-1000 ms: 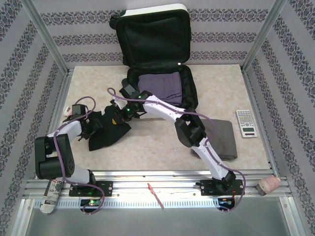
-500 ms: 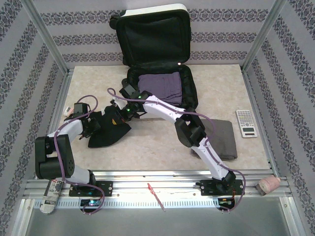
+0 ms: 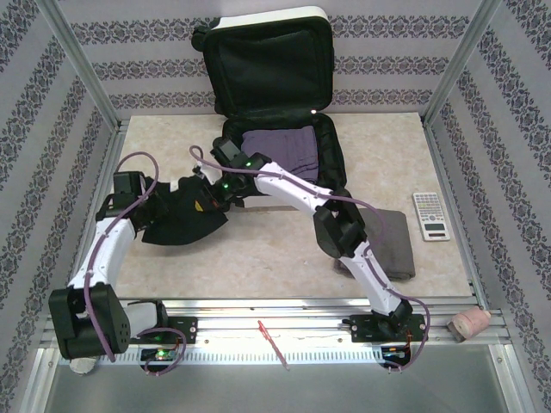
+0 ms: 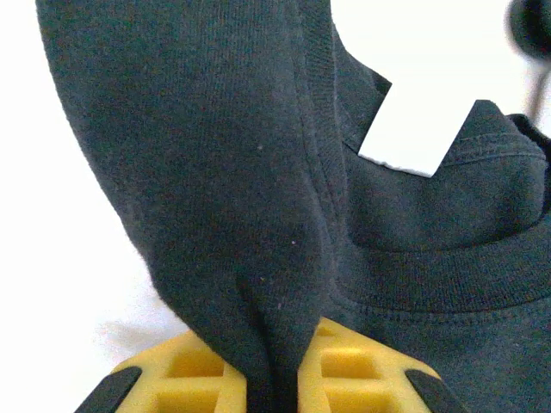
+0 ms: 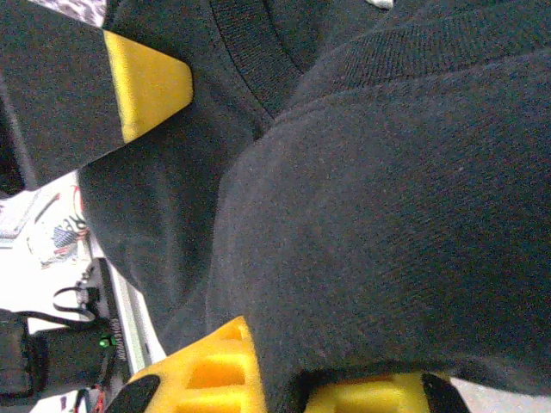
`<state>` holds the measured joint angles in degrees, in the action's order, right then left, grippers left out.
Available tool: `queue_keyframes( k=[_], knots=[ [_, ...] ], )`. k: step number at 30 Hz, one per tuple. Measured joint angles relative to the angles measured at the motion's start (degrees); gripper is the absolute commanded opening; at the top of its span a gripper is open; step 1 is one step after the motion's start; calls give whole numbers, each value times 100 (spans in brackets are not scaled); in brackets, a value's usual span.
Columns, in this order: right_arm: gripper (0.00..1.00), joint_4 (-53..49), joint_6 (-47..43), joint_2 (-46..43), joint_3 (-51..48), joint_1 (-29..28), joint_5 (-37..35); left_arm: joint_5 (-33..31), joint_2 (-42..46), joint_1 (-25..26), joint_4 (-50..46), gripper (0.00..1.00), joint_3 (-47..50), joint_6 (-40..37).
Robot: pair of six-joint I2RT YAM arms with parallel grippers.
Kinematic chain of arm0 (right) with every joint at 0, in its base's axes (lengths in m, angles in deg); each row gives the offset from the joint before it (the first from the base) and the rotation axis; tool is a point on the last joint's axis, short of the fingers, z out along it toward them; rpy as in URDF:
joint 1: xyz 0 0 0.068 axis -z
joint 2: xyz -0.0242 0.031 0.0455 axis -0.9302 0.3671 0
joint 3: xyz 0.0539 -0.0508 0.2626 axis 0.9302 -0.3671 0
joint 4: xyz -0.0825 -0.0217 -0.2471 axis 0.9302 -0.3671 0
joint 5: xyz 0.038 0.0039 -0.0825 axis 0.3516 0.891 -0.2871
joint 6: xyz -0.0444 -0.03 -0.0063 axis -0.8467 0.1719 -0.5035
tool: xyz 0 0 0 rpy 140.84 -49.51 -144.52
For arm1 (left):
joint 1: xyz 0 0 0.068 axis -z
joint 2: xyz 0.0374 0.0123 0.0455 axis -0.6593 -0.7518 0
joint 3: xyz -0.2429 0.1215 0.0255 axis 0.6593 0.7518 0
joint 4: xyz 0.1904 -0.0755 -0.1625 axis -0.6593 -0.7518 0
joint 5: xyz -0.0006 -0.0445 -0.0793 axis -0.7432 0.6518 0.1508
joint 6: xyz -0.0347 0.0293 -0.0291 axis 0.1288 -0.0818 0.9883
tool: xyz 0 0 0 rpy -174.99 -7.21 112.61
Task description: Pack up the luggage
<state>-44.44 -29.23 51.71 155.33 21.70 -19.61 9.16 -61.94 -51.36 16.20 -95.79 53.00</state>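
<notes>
I can see the black garment (image 3: 182, 222) is spread flat between both grippers, so I should keep moving my left gripper over the open luggage and release it on the purple cloth (image 3: 288, 153).
The luggage (image 3: 320, 148) lies open at the back of the table, its white-shelled lid (image 3: 267, 60) upright and a folded purple cloth (image 3: 280, 151) in its black-lined base. A black garment (image 3: 182, 217) hangs spread just left of the luggage, held between both arms. My left gripper (image 3: 148, 209) is shut on its left side; in the left wrist view the yellow fingers (image 4: 194, 374) pinch a fold of the garment (image 4: 232, 172). On the garment's right side, beside the luggage's front left corner, my right gripper (image 3: 209, 193) is shut, its fingers (image 5: 207, 370) clamping the cloth (image 5: 370, 215).
A folded grey cloth (image 3: 389, 241) lies at the right under my right arm. A calculator (image 3: 430, 215) sits by the right rail. A pink roll (image 3: 469, 324) and a red tool (image 3: 271, 340) rest on the front rail. Metal frame posts bound the sides.
My left gripper has shut on the black garment and moved up and back with it. The garment is now lifted and spread wider between both grippers. The right gripper shifted slightly.
</notes>
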Motion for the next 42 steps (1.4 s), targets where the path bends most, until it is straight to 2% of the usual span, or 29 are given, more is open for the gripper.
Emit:
queue_keyframes(
  k=[5,10,15,28,42],
  knots=[
    [0,24,0,-461,9,136,44,160,363,0,-98,0,-363,72],
    [0,2,-2,-553,140,321,87,345,402,46,-22,0,-431,345],
    [0,-149,-133,-555,142,573,85,254,184,584,153,0,-597,625],
    [0,-254,-428,-1340,-413,1749,-44,190,-1941,1921,874,0,-2743,931],
    [0,-424,-472,-1375,-507,3075,-46,168,-4190,2625,1110,0,-4822,942]
  ],
)
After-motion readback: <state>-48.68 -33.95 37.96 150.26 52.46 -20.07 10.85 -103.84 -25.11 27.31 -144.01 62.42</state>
